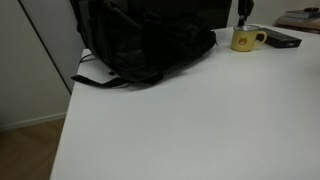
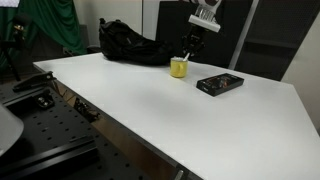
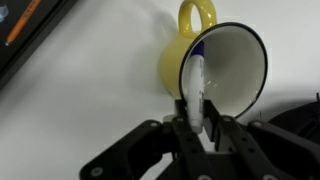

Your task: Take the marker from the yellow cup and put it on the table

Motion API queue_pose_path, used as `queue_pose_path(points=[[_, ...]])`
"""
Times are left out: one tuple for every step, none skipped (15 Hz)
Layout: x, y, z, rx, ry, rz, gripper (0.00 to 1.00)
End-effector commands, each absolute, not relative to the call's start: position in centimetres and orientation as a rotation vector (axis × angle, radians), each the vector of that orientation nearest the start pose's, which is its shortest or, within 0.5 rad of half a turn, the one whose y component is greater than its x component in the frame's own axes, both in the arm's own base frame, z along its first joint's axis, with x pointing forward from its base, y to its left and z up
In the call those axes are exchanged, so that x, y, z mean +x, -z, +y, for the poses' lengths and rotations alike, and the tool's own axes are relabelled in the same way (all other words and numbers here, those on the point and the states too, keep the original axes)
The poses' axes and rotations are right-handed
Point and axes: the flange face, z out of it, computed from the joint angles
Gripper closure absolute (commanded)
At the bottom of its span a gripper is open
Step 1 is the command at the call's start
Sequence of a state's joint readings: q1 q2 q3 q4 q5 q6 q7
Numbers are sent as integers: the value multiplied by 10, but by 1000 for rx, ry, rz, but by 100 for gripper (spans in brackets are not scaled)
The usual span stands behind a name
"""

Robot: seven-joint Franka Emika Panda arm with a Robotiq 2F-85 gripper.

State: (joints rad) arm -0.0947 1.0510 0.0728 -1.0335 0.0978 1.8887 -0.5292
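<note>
My gripper should open to let go of the marker (image 3: 196, 80) and then close on it again before lifting, because the marker is still inside the yellow cup (image 3: 181, 86) and needs a secure grip to come out.
The yellow cup (image 3: 215, 62) stands on the white table (image 3: 90, 90), handle pointing away in the wrist view. It also shows in both exterior views (image 1: 245, 39) (image 2: 179, 67). The marker (image 3: 194, 85), a thin white stick with a blue cap end, leans out of the cup's rim. My gripper (image 3: 196, 122) hangs right above the cup and is shut on the marker's white upper end. The blue cap end sits down inside the cup. In an exterior view the gripper (image 2: 190, 42) is just above the cup.
A big black backpack (image 1: 140, 40) lies on the table beside the cup. A dark flat object (image 2: 219, 84) lies on the other side of the cup; it shows at the wrist view's left edge (image 3: 20, 40). The table's near edge drops to the floor (image 1: 30, 150).
</note>
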Motion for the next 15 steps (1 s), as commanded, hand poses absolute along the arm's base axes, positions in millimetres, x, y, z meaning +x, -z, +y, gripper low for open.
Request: queue_pose_path(points=[[758, -188, -28, -2891, -231, -588, 95], [758, -187, -28, -2893, -233, -588, 53], [758, -187, -28, -2894, -235, -587, 52], [758, -187, -29, -2896, -239, -584, 47], [758, -188, -30, -2896, -239, -582, 39], [758, -188, -30, -2898, -239, -579, 33], [758, -189, -30, -2900, -237, -576, 27], [758, -190, -31, -2901, -236, -573, 19], [758, -190, -31, -2902, -235, -571, 12], [758, -190, -31, -2903, -233, -570, 6], [758, -190, -31, -2905, -232, -570, 1], [758, -191, -30, -2908, -227, -572, 0], [758, -192, -30, -2911, -221, -578, 0], [759, -193, -29, -2914, -219, -579, 0], [759, -194, -28, -2916, -219, -584, 0]])
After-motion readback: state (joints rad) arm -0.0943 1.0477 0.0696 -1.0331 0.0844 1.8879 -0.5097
